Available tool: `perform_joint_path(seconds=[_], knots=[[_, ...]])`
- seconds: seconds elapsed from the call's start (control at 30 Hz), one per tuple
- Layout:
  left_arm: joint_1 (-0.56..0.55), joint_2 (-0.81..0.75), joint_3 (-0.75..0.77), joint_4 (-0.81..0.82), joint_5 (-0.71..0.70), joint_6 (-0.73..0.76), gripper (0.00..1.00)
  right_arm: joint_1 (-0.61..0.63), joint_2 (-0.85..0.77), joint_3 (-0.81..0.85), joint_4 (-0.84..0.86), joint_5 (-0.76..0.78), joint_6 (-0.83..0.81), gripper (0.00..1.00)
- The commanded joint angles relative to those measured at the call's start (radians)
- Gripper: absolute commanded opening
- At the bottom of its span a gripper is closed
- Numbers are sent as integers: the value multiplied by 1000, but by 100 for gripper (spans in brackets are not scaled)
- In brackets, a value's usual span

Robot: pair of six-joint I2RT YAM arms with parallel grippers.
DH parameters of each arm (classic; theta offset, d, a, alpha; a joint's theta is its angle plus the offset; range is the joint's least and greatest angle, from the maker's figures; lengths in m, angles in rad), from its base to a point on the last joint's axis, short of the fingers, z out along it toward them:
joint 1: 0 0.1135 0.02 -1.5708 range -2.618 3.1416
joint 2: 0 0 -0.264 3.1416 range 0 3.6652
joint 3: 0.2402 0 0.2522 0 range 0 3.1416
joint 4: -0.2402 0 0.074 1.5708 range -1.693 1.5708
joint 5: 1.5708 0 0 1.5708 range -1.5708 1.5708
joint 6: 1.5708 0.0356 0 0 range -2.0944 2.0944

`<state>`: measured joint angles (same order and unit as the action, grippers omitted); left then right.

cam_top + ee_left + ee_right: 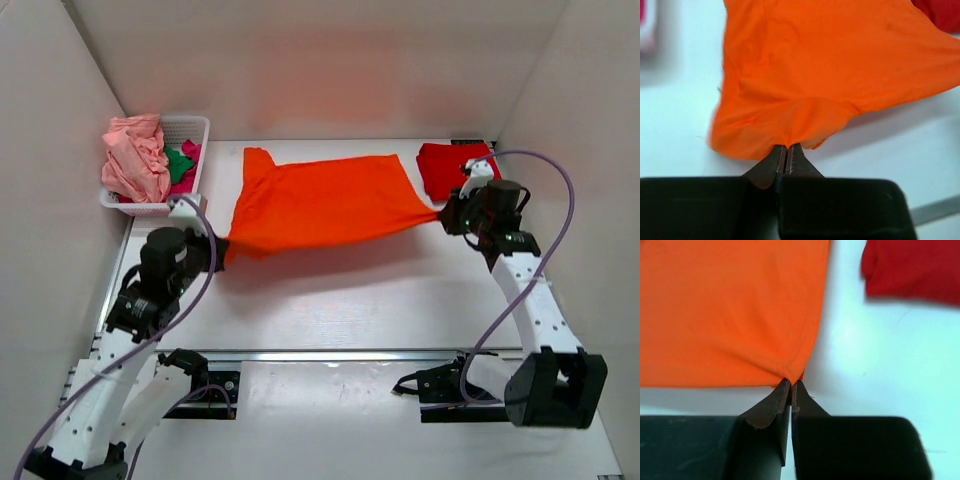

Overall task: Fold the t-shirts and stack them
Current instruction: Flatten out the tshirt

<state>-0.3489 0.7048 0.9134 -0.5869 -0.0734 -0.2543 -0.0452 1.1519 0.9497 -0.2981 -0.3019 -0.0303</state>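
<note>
The orange t-shirt's side edge (414, 184) is slanted toward my right gripper, so both my grippers should raise the t-shirt high, swing it out and put it down squarer, nearer me (328, 290).
A bright orange t-shirt (320, 200) hangs stretched above the table between my two grippers. My left gripper (222, 250) is shut on its near left corner, seen in the left wrist view (786, 146) with the orange cloth (830, 65) spreading away from the jaws. My right gripper (441, 216) is shut on its right corner, seen in the right wrist view (791, 382) with the cloth (725, 310) pulled taut. A folded red t-shirt (452, 167) lies at the far right, also in the right wrist view (912, 267). Pale pink (135, 158), green (180, 163) and magenta (189, 150) shirts sit in the basket.
A white mesh basket (195, 127) stands at the far left corner against the wall. White walls close in the table on the left, back and right. A metal rail (330, 353) runs across the near edge by the arm bases.
</note>
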Motion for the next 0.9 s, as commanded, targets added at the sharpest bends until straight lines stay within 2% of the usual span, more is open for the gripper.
perform_joint_path(seconds=[0.0, 0.13, 0.27, 0.4, 0.57, 0.87], knots=[[-8, -108, -88, -105, 95, -85, 0, 5, -135, -54, -17, 33, -11, 0], [-16, -151, -125, -128, 98, -94, 0, -19, -196, -112, -55, 27, -10, 0], [-15, -114, 5, -117, 49, -63, 0, -25, -238, -31, -68, -2, 20, 0], [-27, -22, 270, -97, -55, -7, 0, 19, -254, 109, -85, 26, 27, 0], [-30, 116, 634, -100, -129, 76, 0, -4, -278, 303, -99, 21, 26, 0], [-76, 263, 1014, -106, -195, 142, 0, 21, -233, 593, -177, 43, -3, 0]])
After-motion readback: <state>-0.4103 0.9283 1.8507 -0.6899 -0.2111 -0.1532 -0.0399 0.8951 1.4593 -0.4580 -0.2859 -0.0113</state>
